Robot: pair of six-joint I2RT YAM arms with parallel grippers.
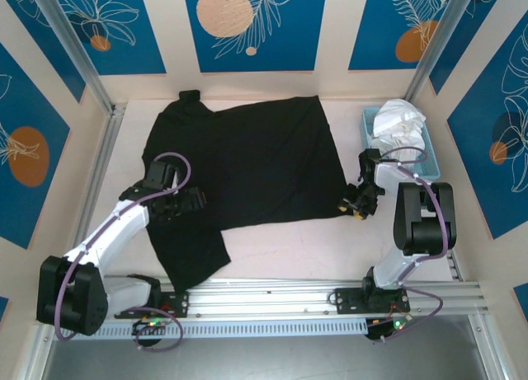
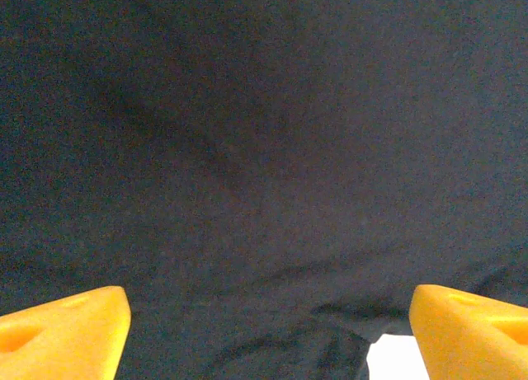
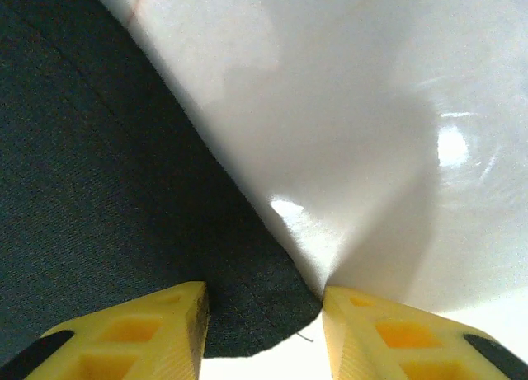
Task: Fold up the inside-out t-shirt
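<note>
The trailing sleeve (image 1: 195, 256) is lying flat and loose past the t-shirt's near edge (image 1: 223, 230). The sleeve will fold over onto the t-shirt's body when I move it inward.
The inside-out t-shirt (image 1: 247, 166) lies spread flat on the white table (image 1: 289, 244), black and plain on the side that shows, with one sleeve trailing toward the near left. My left gripper (image 1: 194, 203) hovers over its left part, open wide; in the left wrist view black cloth (image 2: 264, 149) spans the space between the yellow fingers (image 2: 66, 330) of that gripper (image 2: 270, 306). My right gripper (image 1: 353, 208) sits at the shirt's near right corner. In the right wrist view the gripper (image 3: 264, 302) is open, its jaws standing either side of the flat corner (image 3: 256, 314).
A light blue basket (image 1: 429, 161) holding a white cloth garment (image 1: 398, 120) stands at the back right, just beyond the right arm. An aluminium rail (image 1: 330, 293) runs along the near edge. Patterned walls close in the table on three sides.
</note>
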